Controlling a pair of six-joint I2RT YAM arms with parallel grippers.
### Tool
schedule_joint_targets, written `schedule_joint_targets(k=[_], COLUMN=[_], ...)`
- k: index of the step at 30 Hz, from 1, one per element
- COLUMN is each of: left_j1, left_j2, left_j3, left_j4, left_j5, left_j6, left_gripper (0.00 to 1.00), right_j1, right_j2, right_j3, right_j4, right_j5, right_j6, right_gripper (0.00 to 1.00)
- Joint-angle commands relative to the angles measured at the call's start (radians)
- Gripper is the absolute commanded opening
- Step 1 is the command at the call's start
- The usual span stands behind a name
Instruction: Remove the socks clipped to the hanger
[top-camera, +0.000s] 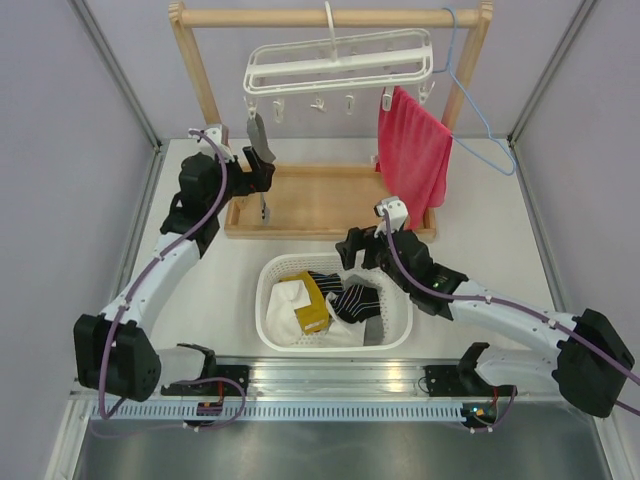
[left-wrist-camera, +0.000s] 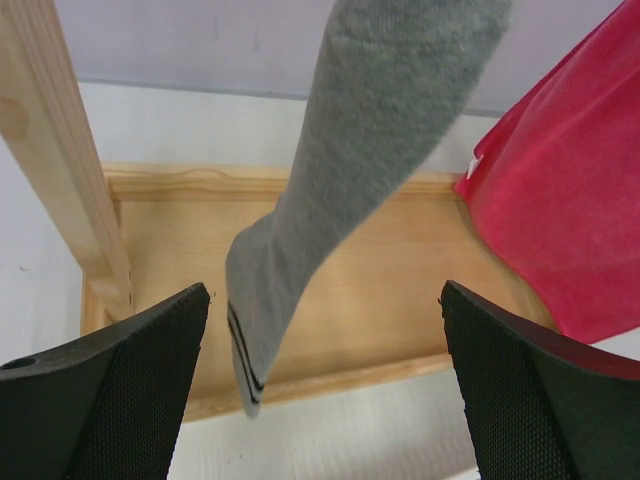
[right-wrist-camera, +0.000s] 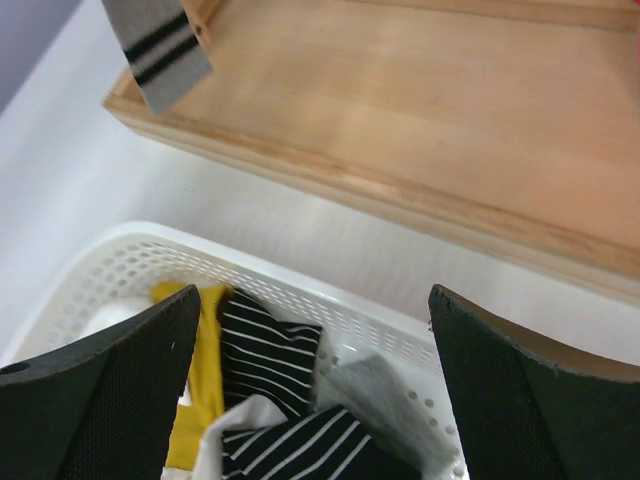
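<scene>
My gripper will make the clipped grey sock (top-camera: 259, 138) drag the white hanger along when it pulls the sock, because the hanger hangs only by its hook (top-camera: 331, 22).
The white hanger (top-camera: 340, 60) hangs by its hook from the wooden rail. One grey sock (top-camera: 258, 138) dangles from a clip at its left end. In the left wrist view this grey sock (left-wrist-camera: 340, 180) hangs down between my wide-apart fingers, its dark-striped cuff at the bottom. My left gripper (top-camera: 266, 172) (left-wrist-camera: 325, 390) is open just short of the sock, without touching it. My right gripper (top-camera: 352, 252) (right-wrist-camera: 310, 390) is open and empty over the basket's far rim. Yellow (right-wrist-camera: 195, 390), black-and-white striped (right-wrist-camera: 265, 345) and grey (right-wrist-camera: 390, 390) socks lie in the basket.
A white perforated basket (top-camera: 400, 330) (right-wrist-camera: 300, 290) sits at the near middle. The wooden rack's base tray (top-camera: 320, 200) (left-wrist-camera: 360, 290) lies behind it. A red towel (top-camera: 412, 150) (left-wrist-camera: 570, 200) hangs right of the sock, beside a thin blue wire hanger (top-camera: 480, 130).
</scene>
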Motion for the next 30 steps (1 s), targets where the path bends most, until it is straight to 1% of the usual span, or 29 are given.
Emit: schedule_joint_targets(k=[1,6,10,13,19,28,30], left_j1=[-0.002,-0.002,-0.002,-0.002,-0.004,-0.004,-0.007], left_j2=[0.062,0.166,0.198,0.237,0.298,0.335,0.340], left_j3=[0.007,0.035,0.039,0.053,0.069,0.069,0.067], left_j4=[0.200,0.267,0.301,0.312,0.338,0.358,0.356], left_j5=[0.017,-0.014,-0.055,-0.050,-0.038,-0.026,-0.033], left_j6=[0.030,0.073,0.073,0.078,0.037,0.020,0.012], left_gripper=[1.00,1.00,1.00,1.00,1.00,1.00,0.75], right_j1=[-0.011,-0.033,-0.048,-0.064,-0.073,-0.079,-0.080], right_j2=[0.009,-0.014,-0.037,-0.057,-0.073,-0.047,-0.039], right_j3=[0.064,0.039,0.016,0.002,-0.008,-0.004,-0.002], right_j4=[0.135,0.182,0.186,0.184,0.190,0.199,0.204], right_j5=[-0.085,-0.105,-0.105,-0.111,-0.128,-0.140,-0.145], right_j6=[-0.025,-0.016,-0.022,-0.022,-0.015,-0.010,-0.010], right_gripper=[0.98,0.98,0.98,0.98,0.98,0.98,0.98])
